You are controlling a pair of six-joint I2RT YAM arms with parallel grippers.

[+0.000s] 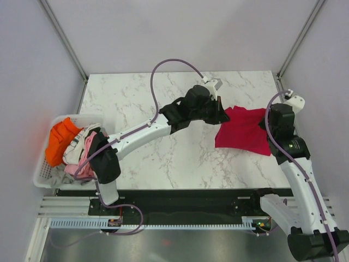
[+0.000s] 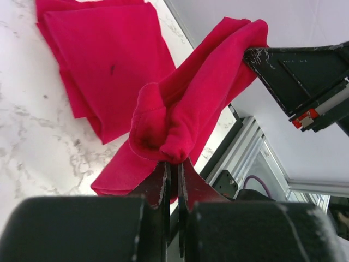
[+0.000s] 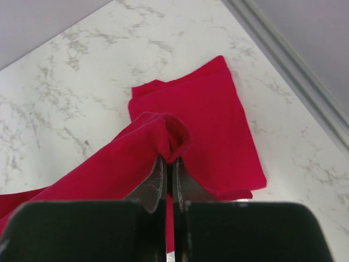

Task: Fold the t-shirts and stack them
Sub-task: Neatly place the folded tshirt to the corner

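My left gripper is bringing down one end of the folded t-shirt (image 2: 203, 90), which hangs from gripper to gripper, toward the other folded t-shirt (image 2: 109, 63) lying flat on the table. It should continue to lower that end until the held t-shirt rests on top of the flat one, then let go.
A crimson t-shirt (image 1: 242, 131) lies at the right of the marble table. My left gripper (image 1: 223, 115) is shut on a bunched fold of it at its left edge, seen in the left wrist view (image 2: 173, 164). My right gripper (image 1: 266, 124) is shut on the other end of the same raised fold (image 3: 170, 161). The held cloth (image 2: 207, 93) stretches between both grippers, well above the table. Under it a flat folded red layer (image 2: 103, 71) lies on the marble, also in the right wrist view (image 3: 212, 125). I cannot tell whether that layer is a second shirt.
A white basket (image 1: 43, 164) at the table's left edge holds orange (image 1: 59, 141), pink and white clothes. The right table edge and frame rail (image 3: 294, 71) run close to the right of the shirt. A purple cable (image 1: 163, 68) arcs over the table's far part.
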